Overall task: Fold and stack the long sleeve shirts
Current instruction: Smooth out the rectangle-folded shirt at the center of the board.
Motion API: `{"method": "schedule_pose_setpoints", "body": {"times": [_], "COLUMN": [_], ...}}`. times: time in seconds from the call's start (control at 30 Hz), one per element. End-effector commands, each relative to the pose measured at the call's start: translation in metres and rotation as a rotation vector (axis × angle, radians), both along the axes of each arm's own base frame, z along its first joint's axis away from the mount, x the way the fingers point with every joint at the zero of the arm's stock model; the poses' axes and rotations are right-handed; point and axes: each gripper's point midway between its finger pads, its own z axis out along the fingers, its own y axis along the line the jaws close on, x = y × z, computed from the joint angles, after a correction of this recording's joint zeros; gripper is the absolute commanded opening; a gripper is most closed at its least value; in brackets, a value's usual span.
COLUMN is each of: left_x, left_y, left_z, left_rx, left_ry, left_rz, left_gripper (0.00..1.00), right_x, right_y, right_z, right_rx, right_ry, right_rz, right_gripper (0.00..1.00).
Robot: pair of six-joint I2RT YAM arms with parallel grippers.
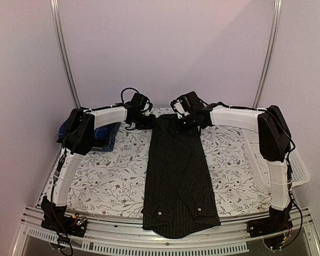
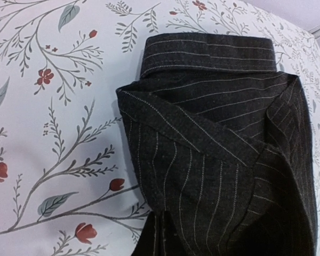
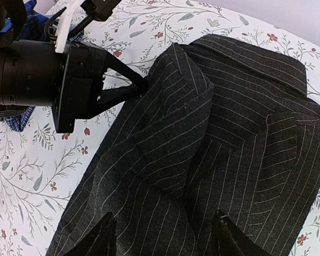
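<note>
The shirt's folded front panel bunches (image 3: pixel 165 133) at the shoulder, so next I back my right gripper toward the hem and grip the panel's inner edge (image 3: pixel 185 213) to straighten it.
A black pinstriped long sleeve shirt (image 1: pixel 177 170) lies folded into a long strip down the middle of the table, collar (image 2: pixel 208 53) at the far end and hem hanging over the near edge. My left gripper (image 1: pixel 147 121) is at the shirt's far left corner, shut on a fold of its cloth (image 3: pixel 149 88). Over the collar end, my right gripper (image 3: pixel 162 234) is open, its fingertips (image 3: pixel 104 234) just above the striped fabric with nothing held. A blue plaid shirt (image 1: pixel 105 137) lies folded at the far left, partly under my left arm.
A floral white cloth (image 1: pixel 117 176) covers the table. A white mesh basket (image 1: pixel 296 165) sits at the right edge beside my right arm. The metal table rail (image 1: pixel 122 234) runs along the near edge.
</note>
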Motion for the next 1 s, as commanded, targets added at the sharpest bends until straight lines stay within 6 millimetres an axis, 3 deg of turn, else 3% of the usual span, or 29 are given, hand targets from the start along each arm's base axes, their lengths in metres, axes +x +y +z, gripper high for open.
{"method": "schedule_pose_setpoints", "body": {"times": [0.0, 0.1, 0.33, 0.43, 0.5, 0.67, 0.8, 0.97], "left_x": [0.011, 0.012, 0.010, 0.011, 0.013, 0.010, -0.005, -0.015], "left_y": [0.022, 0.033, 0.048, 0.053, 0.058, 0.067, 0.048, 0.022], "left_z": [0.028, 0.031, 0.014, 0.017, 0.023, 0.058, 0.086, 0.092], "left_rx": [-0.042, -0.073, -0.129, -0.136, -0.129, -0.131, -0.204, -0.230], "left_ry": [-0.064, -0.064, -0.019, -0.019, -0.029, -0.072, -0.081, -0.053], "left_rz": [0.032, 0.049, 0.073, 0.085, 0.102, 0.104, 0.015, -0.056], "left_gripper": [0.00, 0.00, 0.01, 0.07, 0.17, 0.33, 0.41, 0.48], "right_x": [-0.002, -0.002, -0.012, -0.015, -0.017, -0.017, -0.016, -0.014], "right_y": [0.011, 0.011, 0.010, 0.004, 0.001, -0.009, -0.017, -0.024], "right_z": [-0.007, -0.013, -0.032, -0.038, -0.036, -0.032, -0.024, -0.019], "right_rx": [-0.012, -0.022, -0.037, -0.046, -0.044, -0.019, 0.028, 0.056], "right_ry": [-0.009, -0.005, 0.038, 0.051, 0.052, 0.066, 0.069, 0.066], "right_rz": [0.059, 0.063, 0.057, 0.036, 0.022, -0.003, -0.028, -0.054], "right_gripper": [0.61, 0.61, 0.60, 0.59, 0.58, 0.57, 0.57, 0.57]}}
